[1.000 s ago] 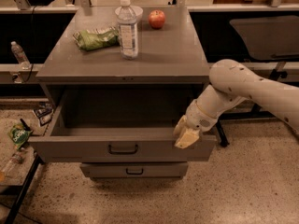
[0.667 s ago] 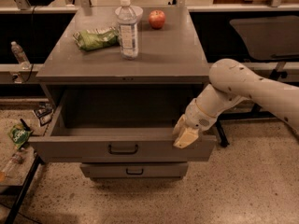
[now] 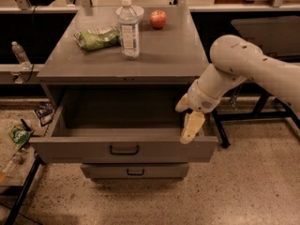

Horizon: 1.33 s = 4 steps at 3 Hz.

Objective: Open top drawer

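The top drawer (image 3: pixel 123 151) will slide straight out farther when I pull its front, because the sides (image 3: pixel 59 114) still reach back under the cabinet top.
The top drawer (image 3: pixel 70 150) of the grey metal cabinet is pulled far out, showing its deep grey box with nothing in it. Its flat front has a small dark pull (image 3: pixel 124 149) at the centre. My gripper (image 3: pixel 183 122) hangs at the drawer's right side, just above the right end of the front panel, on the white arm that comes in from the right. Its pale fingers (image 3: pixel 192 125) are spread apart and hold nothing.
A narrower drawer front (image 3: pixel 154 171) sits shut below. On the cabinet top (image 3: pixel 168 55) stand a water bottle (image 3: pixel 129 29), a green bag (image 3: pixel 97 37), a red apple (image 3: pixel 158 18) and a white bowl. Litter lies on the floor at left (image 3: pixel 18 136). A dark table frame (image 3: pixel 262 111) stands to the right.
My gripper has lifted slightly, from the top edge of the drawer front to just above it. The drawer has not moved.
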Each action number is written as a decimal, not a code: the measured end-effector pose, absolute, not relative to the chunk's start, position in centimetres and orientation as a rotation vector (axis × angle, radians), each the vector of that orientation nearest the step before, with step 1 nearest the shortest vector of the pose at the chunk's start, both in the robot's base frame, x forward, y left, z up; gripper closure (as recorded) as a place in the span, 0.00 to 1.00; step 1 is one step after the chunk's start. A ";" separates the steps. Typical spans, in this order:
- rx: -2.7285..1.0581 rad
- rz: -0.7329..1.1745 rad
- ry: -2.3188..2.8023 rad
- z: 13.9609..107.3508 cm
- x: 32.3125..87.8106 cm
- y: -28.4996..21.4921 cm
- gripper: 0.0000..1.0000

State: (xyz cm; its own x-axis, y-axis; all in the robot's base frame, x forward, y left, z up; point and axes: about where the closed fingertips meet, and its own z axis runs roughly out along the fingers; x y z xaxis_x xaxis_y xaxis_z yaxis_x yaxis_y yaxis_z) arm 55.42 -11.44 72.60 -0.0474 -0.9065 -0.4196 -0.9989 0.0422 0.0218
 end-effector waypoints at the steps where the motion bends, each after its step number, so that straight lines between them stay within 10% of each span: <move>1: -1.972 0.333 1.998 74.2 58.7 -12.7 0.24; 4: -1.979 0.306 1.867 67.5 61.7 -12.1 0.99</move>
